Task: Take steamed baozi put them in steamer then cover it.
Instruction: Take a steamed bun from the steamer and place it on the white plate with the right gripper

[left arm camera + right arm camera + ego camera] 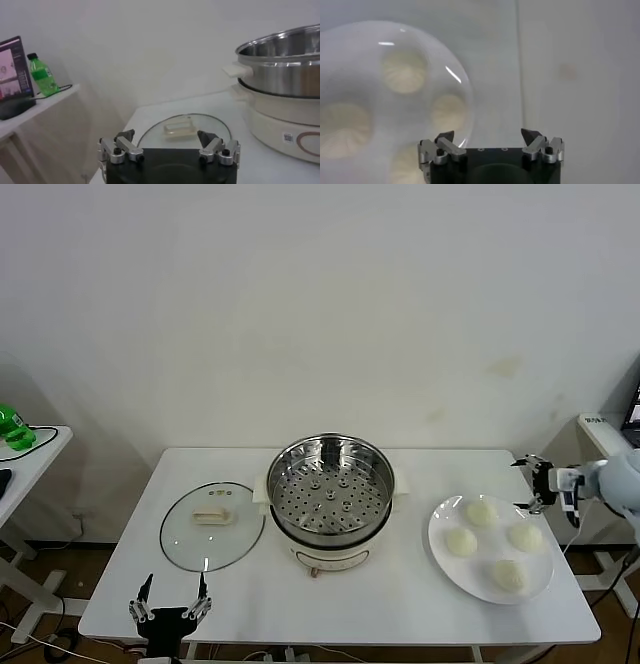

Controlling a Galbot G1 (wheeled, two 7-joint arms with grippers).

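The far baozi (482, 512) will come away by itself when I lift it and leave its neighbours where they are, since white plate shows (491, 538) between the separate baozi.
Several cream-white baozi (482, 512) lie on a white plate (446, 562) at the table's right. The steel steamer (331, 492) with its perforated tray stands empty at the table's middle. The glass cover (212, 526) with a cream handle lies flat on the table left of the steamer. My right gripper (531, 482) is open and empty, hovering just beyond the plate's right rim; its wrist view shows the baozi (449, 112) beside it. My left gripper (170, 600) is open and empty at the table's front left edge, in front of the cover (182, 128).
A side table at the far left holds a green bottle (14, 427) and a cable. White equipment (607, 434) stands right of the table. The steamer's white base and side handle (237, 70) show in the left wrist view.
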